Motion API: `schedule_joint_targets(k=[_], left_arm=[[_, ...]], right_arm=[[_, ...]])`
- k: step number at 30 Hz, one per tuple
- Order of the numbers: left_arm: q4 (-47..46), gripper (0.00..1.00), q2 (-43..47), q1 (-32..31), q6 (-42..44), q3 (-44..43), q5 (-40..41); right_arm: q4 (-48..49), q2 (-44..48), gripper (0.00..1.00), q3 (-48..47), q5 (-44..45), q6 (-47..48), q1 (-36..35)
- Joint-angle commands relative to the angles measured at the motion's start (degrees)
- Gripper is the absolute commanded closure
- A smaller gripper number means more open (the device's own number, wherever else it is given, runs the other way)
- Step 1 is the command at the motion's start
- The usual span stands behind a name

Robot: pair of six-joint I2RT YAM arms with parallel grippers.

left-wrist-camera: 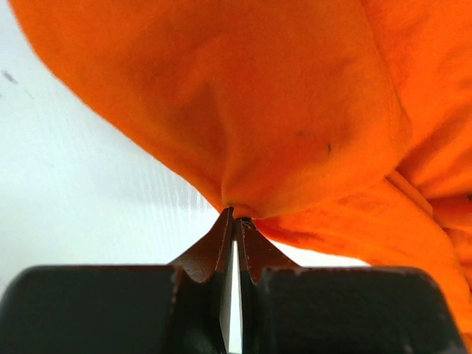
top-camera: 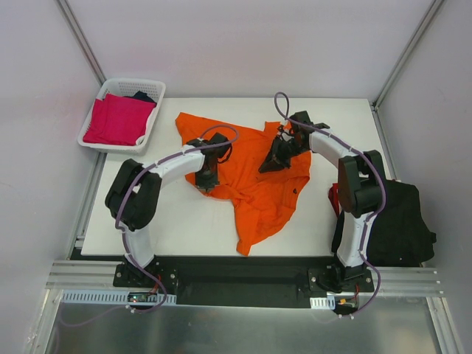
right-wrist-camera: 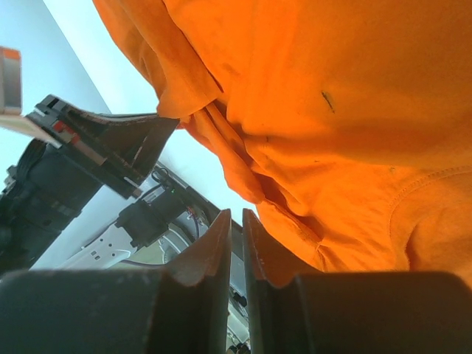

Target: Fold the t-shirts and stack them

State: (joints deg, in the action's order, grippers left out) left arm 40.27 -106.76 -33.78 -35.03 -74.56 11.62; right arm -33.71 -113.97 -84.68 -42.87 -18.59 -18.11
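My left gripper squeezes the orange t-shirt's edge, and the white table's front is clear. I go on pulling that way until the cloth spreads, before I let go.
A bright orange t-shirt lies crumpled across the middle of the white table. My left gripper is at its left edge. In the left wrist view that gripper is shut on a pinched bunch of the orange t-shirt, which rises in a peak from the tips. My right gripper sits over the shirt's upper right part. In the right wrist view the right gripper shows a narrow empty gap between its fingers, and the orange cloth hangs just beside its right finger.
A white lattice basket at the back left corner holds a folded magenta-pink shirt and a bit of black cloth. A heap of black shirts lies at the table's right edge, behind the right arm.
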Motion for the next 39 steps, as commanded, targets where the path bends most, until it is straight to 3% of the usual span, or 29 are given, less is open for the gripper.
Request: schedule_joint_targets(k=[1,11,35,37,39], left_arm=[[4.37,1.0,7.35,-0.15,0.66,-0.32,0.95],[11.84,1.0,16.14,-0.23,-0.13,1.35,-1.07],[26.17,0.97,35.13,-0.94,-5.75,15.06,-7.22],[26.44,0.94,35.39,-0.94,-6.11,16.02,-7.57],[26.26,0.78,34.96,-0.94,-6.54,17.17,-7.84]], right_arm=[[0.4,-0.72,0.86,-1.01,-0.72,0.22,-0.79],[1.98,-2.39,0.86,-1.19,-1.16,-0.75,-1.75],[2.16,-3.71,0.86,-0.39,-1.34,-0.4,-2.55],[2.07,-4.15,0.86,-0.74,-1.51,-0.31,-2.63],[2.07,-4.33,0.86,-1.18,-1.6,-0.48,-2.72]])
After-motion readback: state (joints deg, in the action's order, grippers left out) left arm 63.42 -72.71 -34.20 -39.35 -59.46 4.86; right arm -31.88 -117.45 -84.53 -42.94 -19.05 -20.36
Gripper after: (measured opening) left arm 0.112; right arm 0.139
